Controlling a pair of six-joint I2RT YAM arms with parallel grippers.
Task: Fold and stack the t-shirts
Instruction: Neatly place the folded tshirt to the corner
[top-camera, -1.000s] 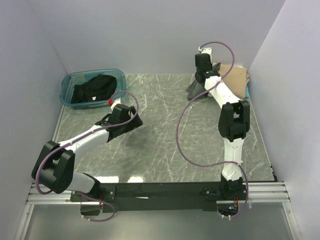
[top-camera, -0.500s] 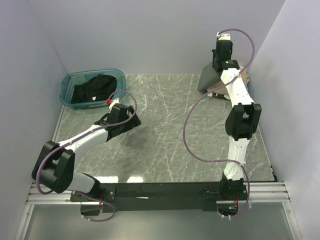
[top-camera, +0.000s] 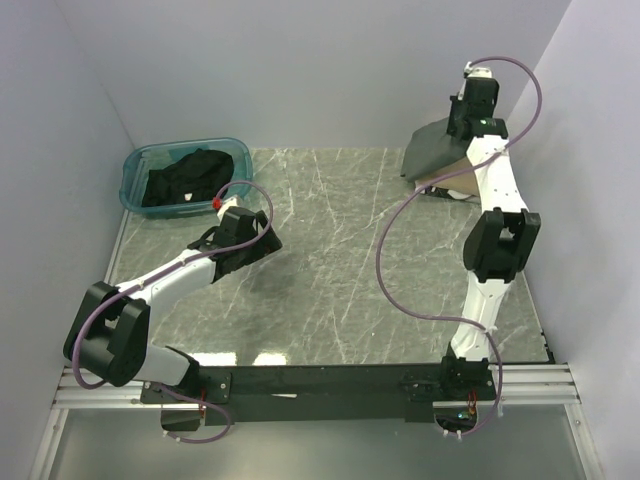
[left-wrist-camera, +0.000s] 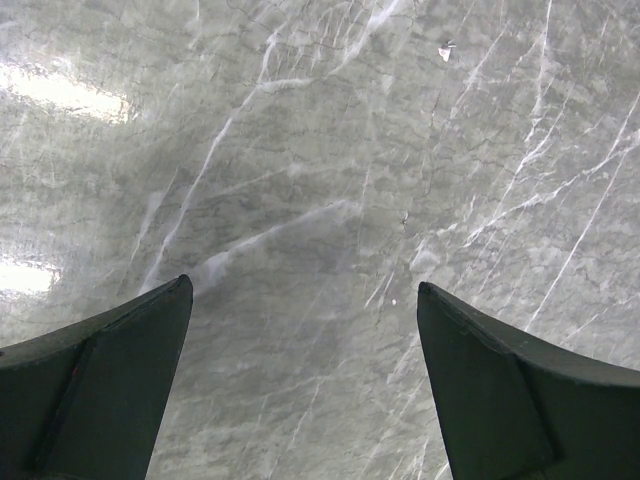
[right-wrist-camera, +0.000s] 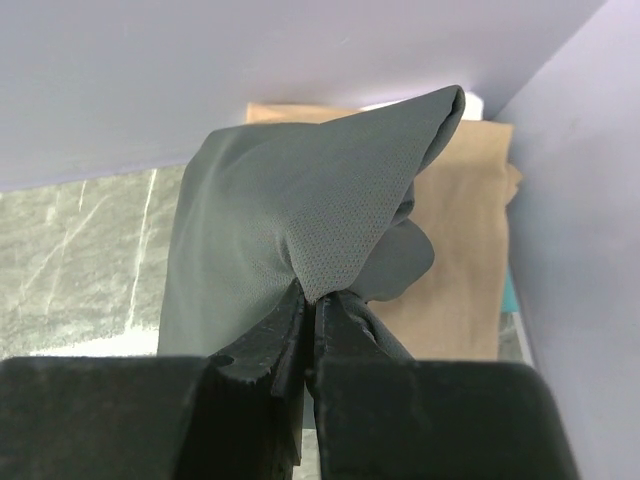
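The charcoal-grey t-shirt's gripped edge is over the tan t-shirt's uncovered side (right-wrist-camera: 464, 235), so my right gripper should keep pulling it to the tan t-shirt's wall-side edge (right-wrist-camera: 502, 265) and let go there.
My right gripper (right-wrist-camera: 318, 300) is shut on the dark charcoal-grey t-shirt (right-wrist-camera: 290, 215) and holds it lifted over the stack at the far right corner; the shirt also shows in the top view (top-camera: 432, 150). Under it lies a folded tan t-shirt (right-wrist-camera: 465, 260), with a sliver of white cloth (right-wrist-camera: 400, 102) behind and teal cloth (right-wrist-camera: 511, 293) at its right edge. A black t-shirt (top-camera: 185, 177) lies bunched in the teal plastic tub (top-camera: 137, 165) at the far left. My left gripper (left-wrist-camera: 305, 300) is open and empty above bare marble, near the table's left middle (top-camera: 245, 240).
Grey walls close in the table on the left, back and right. The right arm (top-camera: 495, 215) reaches along the right wall. A purple cable (top-camera: 385, 270) loops over the marble table (top-camera: 330, 260).
My right gripper has carried the charcoal-grey t-shirt to the right and back, up over the tan shirt in the corner. The left arm has not moved.
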